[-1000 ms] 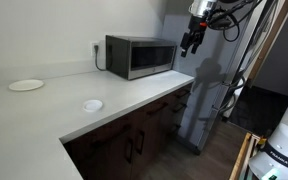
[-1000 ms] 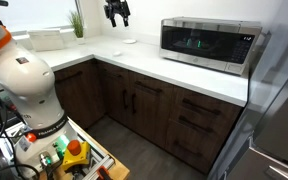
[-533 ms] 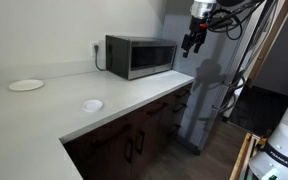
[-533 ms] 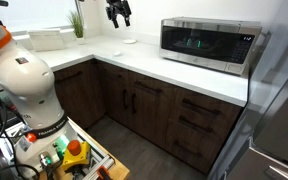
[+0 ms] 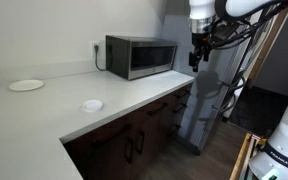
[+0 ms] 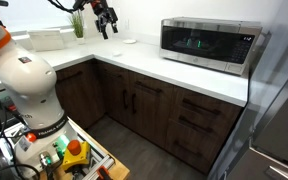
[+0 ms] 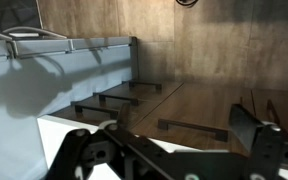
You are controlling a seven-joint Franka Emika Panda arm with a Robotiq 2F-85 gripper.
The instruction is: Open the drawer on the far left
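My gripper is hanging high above the bar handles (image 7: 192, 130), where the drawer is out of reach, so I should back away and come down in front of the dark cabinet fronts (image 6: 81, 88).
My gripper (image 5: 197, 52) hangs in the air in front of the white counter, higher than its top. It also shows above the counter corner in an exterior view (image 6: 106, 20). In the wrist view my gripper (image 7: 179, 122) is open and empty, with its fingers wide apart. Below it lie dark brown fronts with horizontal bar handles, and one handle (image 7: 194, 127) sits between the fingers, far below. A shallow dark drawer front (image 6: 70, 73) is at the far left under the counter. Every drawer is shut and no pale interior shows.
A microwave (image 5: 140, 56) stands on the white counter (image 5: 54, 110), with two white plates (image 5: 26, 85) (image 5: 93, 105). Cabinet doors with vertical handles (image 6: 132, 100) and narrower drawers (image 6: 202, 108) fill the base. A grey fridge side (image 5: 206, 95) stands by the counter's end. A plant (image 6: 78, 24) is in the corner.
My gripper has moved down a little and sideways along the counter, away from the microwave. Its jaws stay open. Nothing else has moved.
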